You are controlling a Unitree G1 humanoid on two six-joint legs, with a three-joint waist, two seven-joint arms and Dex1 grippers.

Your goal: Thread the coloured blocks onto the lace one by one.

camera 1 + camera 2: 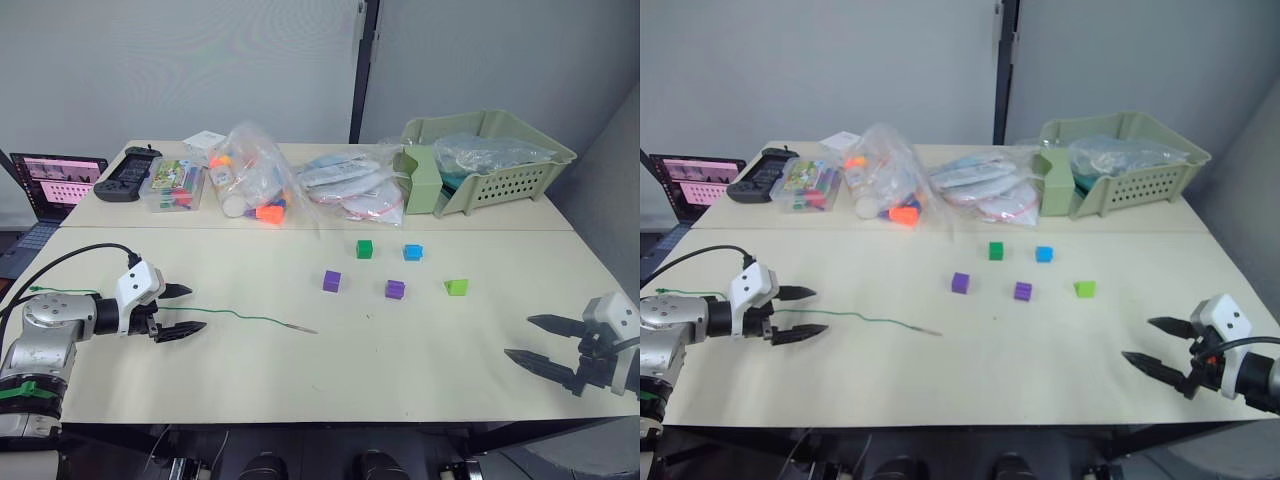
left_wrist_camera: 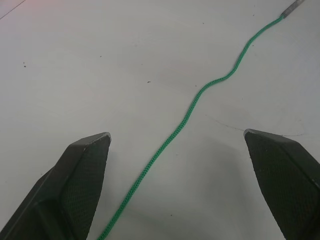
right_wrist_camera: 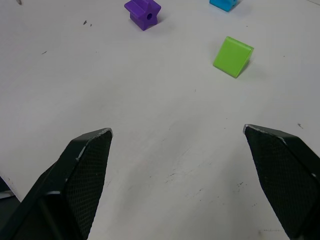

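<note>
The green lace's grey tip lies straight where the lace behind it wiggles. So the tip will keep pointing straight ahead when I carry it.
The green lace lies on the table, its grey tip pointing right; in the left wrist view the lace runs between my fingers. My left gripper is open, straddling the lace just above the table. Mid-table sit several coloured blocks: two purple, a dark green, a blue and a lime green. My right gripper is open at the right front, empty, well short of the lime block and purple block.
Along the back edge stand a pale green basket, clear bags of toys, a small clear box, a black controller and a laptop at far left. A table seam runs across behind the blocks.
</note>
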